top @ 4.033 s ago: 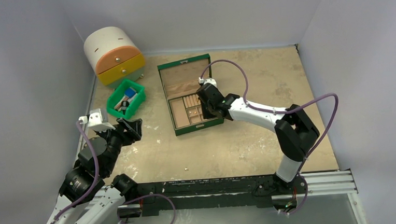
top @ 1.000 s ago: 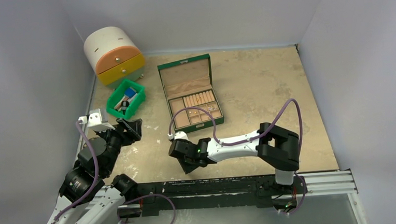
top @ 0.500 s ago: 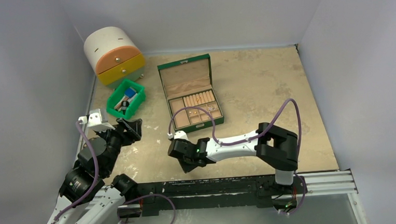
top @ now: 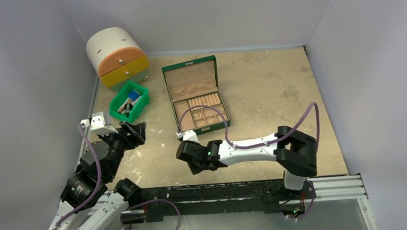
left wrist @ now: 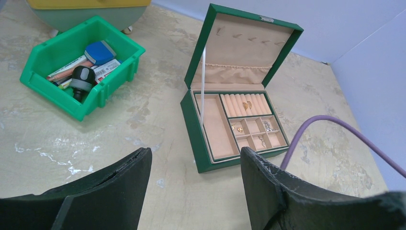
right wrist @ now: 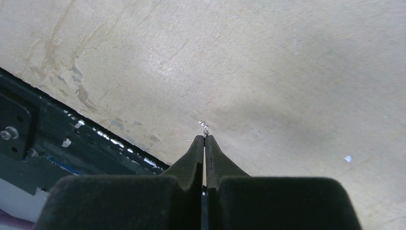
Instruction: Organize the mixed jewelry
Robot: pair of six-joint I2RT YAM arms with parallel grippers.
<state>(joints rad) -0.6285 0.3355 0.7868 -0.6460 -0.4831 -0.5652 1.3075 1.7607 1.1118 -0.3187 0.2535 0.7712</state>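
The silver piece's mate (left wrist: 262,141) is in the open front middle compartment, so my right gripper should continue toward that compartment (top: 211,119) and let the piece go beside its mate.
My right gripper (right wrist: 205,137) is shut, and a tiny silver jewelry piece (right wrist: 205,128) sticks out pinched at its fingertips, just over the tan table near the front edge. In the top view the right gripper (top: 195,167) points down at the table in front of the open green jewelry box (top: 191,81). The box's tan compartments hold small gold pieces (left wrist: 247,105) and silver pieces (left wrist: 266,125). My left gripper (left wrist: 196,160) hangs open and holds nothing, well short of the box (left wrist: 191,123), at the table's left side (top: 134,131).
A green plastic bin (top: 130,102) with blue and wooden bits stands left of the box, also in the left wrist view (left wrist: 48,52). A round drawer unit (top: 115,56) fills the back left corner. The black front rail (right wrist: 57,139) runs just in front of the right gripper. White walls enclose the table.
The right gripper's jaws have closed on the small silver piece and the arm has moved from the box to in front of it, and lower. The left arm has not moved.
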